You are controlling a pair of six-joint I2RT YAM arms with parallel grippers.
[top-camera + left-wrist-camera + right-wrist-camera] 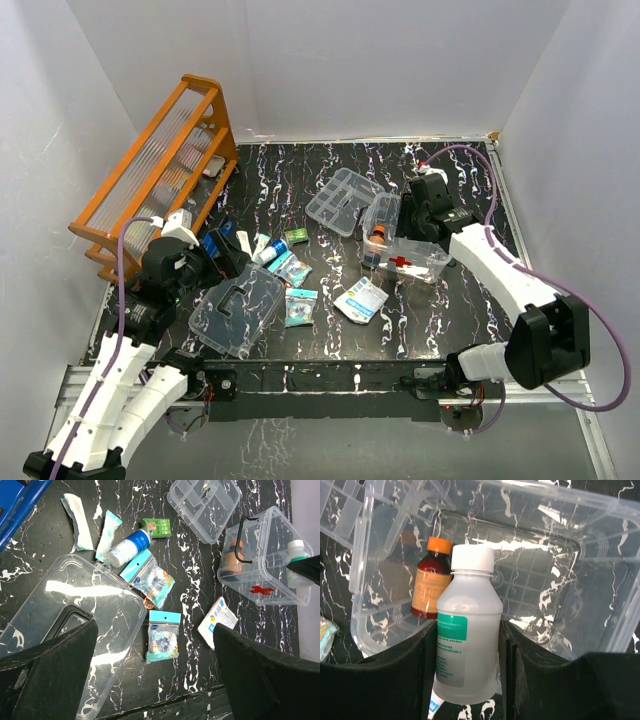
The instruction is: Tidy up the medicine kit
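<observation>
The white bottle is in line with the amber bottle above the open box's bottom, so my right gripper keeps moving the white bottle down until it rests there.
The clear medicine box stands right of centre; it also shows in the left wrist view. An amber bottle with an orange cap lies inside it. My right gripper is shut on a white bottle with a green label, held over the box. The clear lid with a dark handle lies front left, under my open, empty left gripper. The clear compartmented tray lies behind the box. A blue-and-white bottle, teal packets and a white sachet lie loose.
An orange wooden rack with ribbed clear panels stands at the back left. A blue box lies beside it. A small green box and white tubes lie near the loose packets. White walls enclose the black marbled table.
</observation>
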